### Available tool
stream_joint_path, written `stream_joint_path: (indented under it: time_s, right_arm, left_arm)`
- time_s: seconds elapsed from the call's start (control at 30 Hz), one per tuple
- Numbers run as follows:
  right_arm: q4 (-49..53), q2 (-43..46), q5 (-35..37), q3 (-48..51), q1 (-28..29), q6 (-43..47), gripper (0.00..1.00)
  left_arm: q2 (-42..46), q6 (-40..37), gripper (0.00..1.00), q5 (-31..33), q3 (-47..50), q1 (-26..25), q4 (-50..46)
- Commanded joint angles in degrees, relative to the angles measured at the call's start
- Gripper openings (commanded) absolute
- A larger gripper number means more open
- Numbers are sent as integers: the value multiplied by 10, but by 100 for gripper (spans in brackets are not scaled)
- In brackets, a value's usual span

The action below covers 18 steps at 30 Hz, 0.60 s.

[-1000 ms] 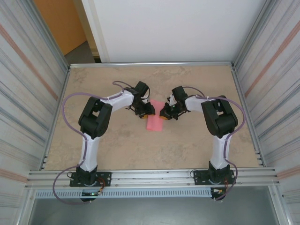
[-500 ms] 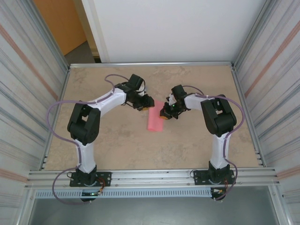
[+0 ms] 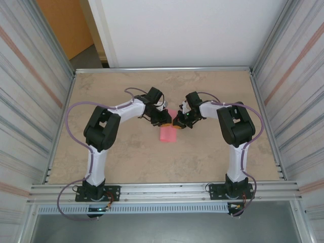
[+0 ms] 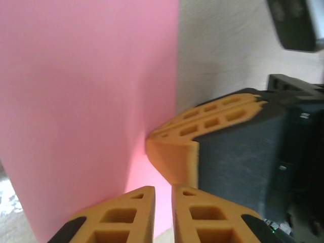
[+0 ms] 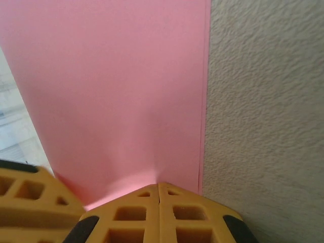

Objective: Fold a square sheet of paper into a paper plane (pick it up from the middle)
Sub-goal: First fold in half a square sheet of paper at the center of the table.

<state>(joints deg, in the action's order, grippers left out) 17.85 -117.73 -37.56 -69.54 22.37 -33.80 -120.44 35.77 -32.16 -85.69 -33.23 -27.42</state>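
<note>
The paper [image 4: 143,169] is crowded by my left gripper beside my right gripper's fingers, so my left gripper should back off and come down closer to the folded edge [image 3: 160,133].
The pink-red sheet of paper [image 3: 167,133] lies folded into a narrow rectangle on the table's middle, its middle between the two grippers. My right gripper [image 3: 177,121] is shut on the paper's right side, near the middle of its length; in the right wrist view its closed tips [image 5: 159,185] press on the paper [image 5: 111,91] close to the long edge. My left gripper [image 3: 166,120] hovers over the middle of the paper from the left. In the left wrist view its fingers [image 4: 163,195] stand a narrow gap apart above the paper [image 4: 86,91], nothing between them, and a right gripper finger [image 4: 174,152] rests on the sheet.
The beige table [image 3: 126,157] is fenced by metal side walls [image 3: 55,131] and a white back panel. Both arm bases sit on the near rail [image 3: 162,190]. A left gripper finger [image 5: 30,195] sits beside the right tips.
The left gripper rose a little and shifted to the back, then came back to the paper's middle. The right gripper kept its hold and barely moved.
</note>
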Motion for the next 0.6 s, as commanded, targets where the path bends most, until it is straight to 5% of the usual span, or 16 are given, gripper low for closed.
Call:
stream_joint_path:
  time_s: [0.0, 0.57]
  right_arm:
    - [73, -81, 138, 42, 2, 13, 2]
    - [89, -91, 152, 44, -1, 13, 1]
  left_arm:
    - [-19, -11, 16, -36, -17, 2, -7]
    - [-28, -65, 15, -53, 63, 78, -1]
